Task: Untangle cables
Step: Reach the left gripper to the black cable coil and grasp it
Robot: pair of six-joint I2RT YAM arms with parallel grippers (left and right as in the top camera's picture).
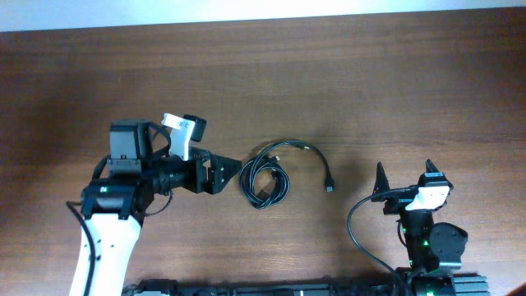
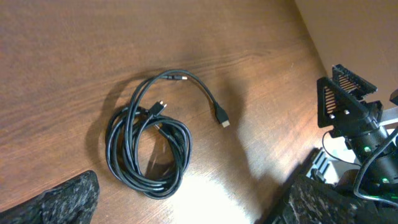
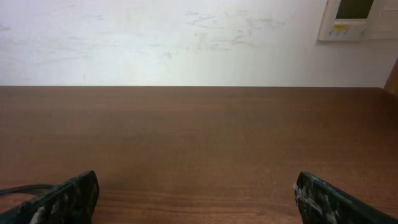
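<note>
The coil's near side [image 1: 247,182] is clear ahead of my left gripper's open fingers, so I should go on down toward its black loops [image 2: 129,138] until the fingers straddle them.
The cables [image 1: 265,179] lie in the middle of the wooden table as one bundle of thin black loops. A loose strand arcs right from it to a small plug [image 1: 329,187]. In the left wrist view the coil [image 2: 149,152] lies just ahead of my fingers, and a silver-tipped plug [image 2: 222,119] rests to its right. My left gripper [image 1: 233,174] is open just left of the coil, with nothing between its fingers [image 2: 59,202]. My right gripper [image 1: 404,177] stands open well to the right of the cables. It faces the far edge of the table, its fingers [image 3: 68,199] empty.
The right arm's gripper [image 2: 348,102] shows at the right edge of the left wrist view. The right wrist view shows bare wood reaching to a white wall with a small panel [image 3: 357,18]. A thick black wire loops beside the right arm's base [image 1: 355,222].
</note>
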